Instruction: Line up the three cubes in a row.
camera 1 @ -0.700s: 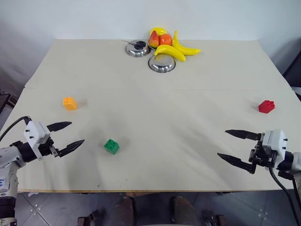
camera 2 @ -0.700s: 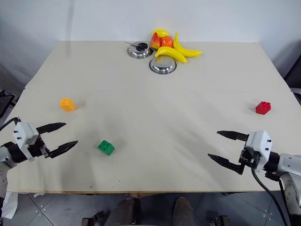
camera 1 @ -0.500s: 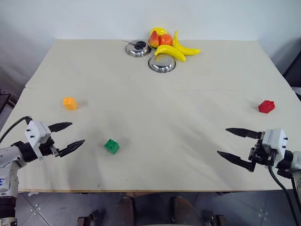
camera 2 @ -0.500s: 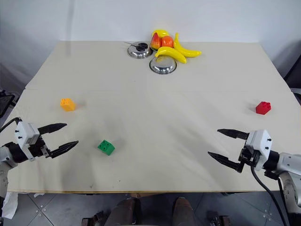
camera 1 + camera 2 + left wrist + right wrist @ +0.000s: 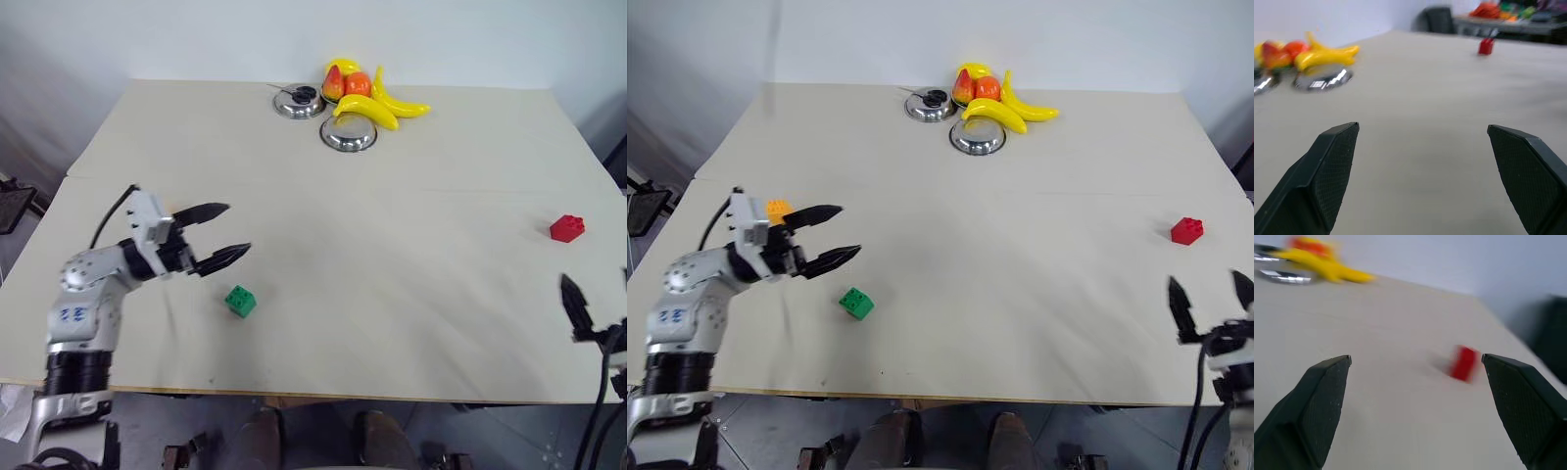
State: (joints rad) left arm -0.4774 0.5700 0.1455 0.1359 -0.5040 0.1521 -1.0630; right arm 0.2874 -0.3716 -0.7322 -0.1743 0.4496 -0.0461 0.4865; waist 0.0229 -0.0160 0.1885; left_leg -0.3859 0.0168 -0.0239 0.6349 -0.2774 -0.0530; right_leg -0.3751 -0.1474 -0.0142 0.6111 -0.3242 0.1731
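The robot's right gripper has the red cube lying free ahead of its open fingers, so it should keep moving toward it and close on the red cube's sides.
Three cubes lie far apart on the beige table. The green cube sits at the front left. My left gripper hovers open just behind and left of it, pointing right. The orange-yellow cube peeks out from behind that gripper's wrist, mostly hidden. The red cube rests near the right edge and shows ahead between the right fingers. My right gripper stands open at the front right corner, short of the red cube, with nothing in it.
At the far edge stand a steel bowl and a second steel dish with black-handled scissors on it, with plastic bananas and other fruit beside them. The table's front edge runs just below the right gripper.
My left arm has swung up and inward over the table, now in front of the orange-yellow cube. The right gripper has drawn back to the front right corner. The view shifted slightly.
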